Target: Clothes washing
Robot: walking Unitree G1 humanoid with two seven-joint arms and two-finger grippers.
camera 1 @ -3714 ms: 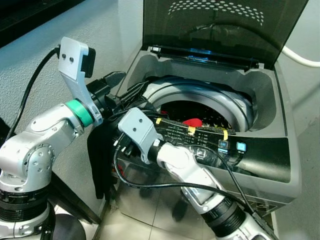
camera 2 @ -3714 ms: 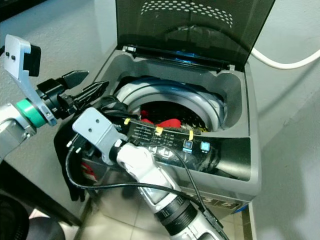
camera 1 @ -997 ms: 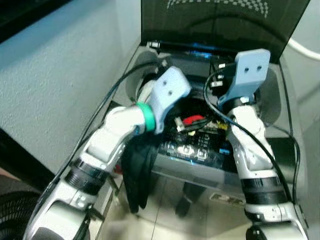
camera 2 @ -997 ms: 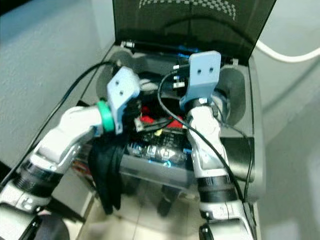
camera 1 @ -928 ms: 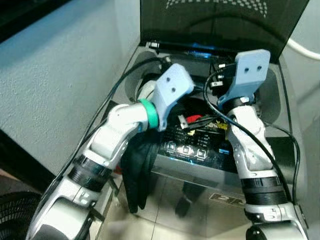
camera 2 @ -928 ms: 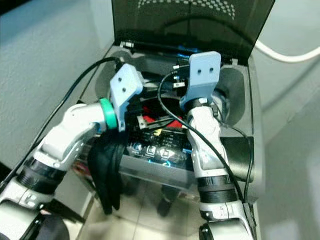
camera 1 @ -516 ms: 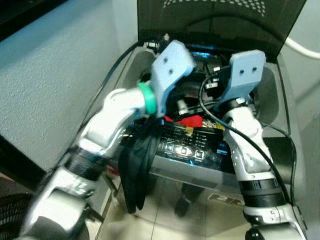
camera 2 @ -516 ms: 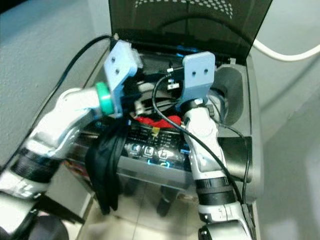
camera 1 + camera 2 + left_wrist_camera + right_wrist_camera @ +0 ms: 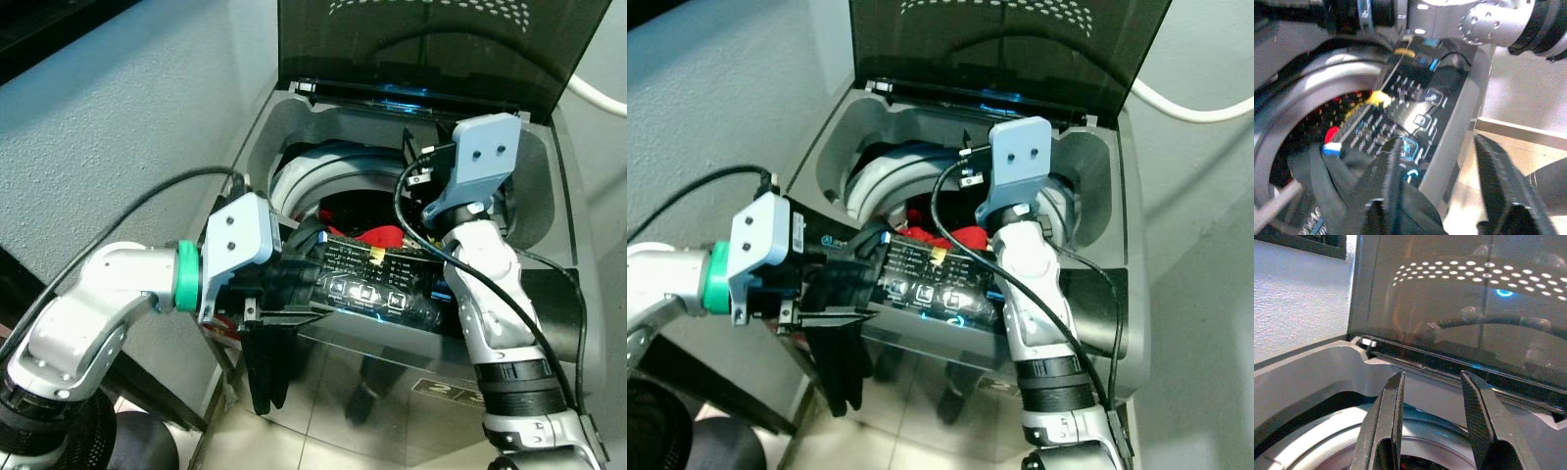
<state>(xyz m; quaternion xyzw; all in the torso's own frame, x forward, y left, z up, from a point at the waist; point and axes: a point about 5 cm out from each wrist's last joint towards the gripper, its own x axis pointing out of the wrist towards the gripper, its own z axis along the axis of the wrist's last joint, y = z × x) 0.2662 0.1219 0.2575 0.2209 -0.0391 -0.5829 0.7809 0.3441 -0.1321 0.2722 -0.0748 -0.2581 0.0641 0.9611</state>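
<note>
My gripper will lift the black garment (image 9: 310,241) toward the drum, and the garment will trail over the panel, as a long end (image 9: 265,369) hangs limply down the machine's front.
A grey top-loading washing machine (image 9: 549,323) stands with its dark lid (image 9: 431,49) raised. Red clothes (image 9: 377,235) lie in the drum behind the lit control panel (image 9: 367,289). A black garment (image 9: 266,362) hangs over the front left corner and down the machine's side. My left gripper (image 9: 1439,144) is open at that corner, its fingers (image 9: 1393,181) straddling the panel's edge with the black cloth under them. My right arm (image 9: 480,284) reaches over the panel, and the right gripper (image 9: 1432,376) hangs open over the drum, facing the lid's hinge with nothing between the fingers.
A textured grey wall (image 9: 118,127) runs close along the machine's left side. A white hose (image 9: 598,98) crosses the wall at the upper right. Tiled floor (image 9: 333,411) lies in front of the machine, with a dark round object (image 9: 686,441) at the lower left.
My left arm has pulled back from over the drum and dropped to the front left corner beside the hanging black garment. The right arm has moved over the drum.
</note>
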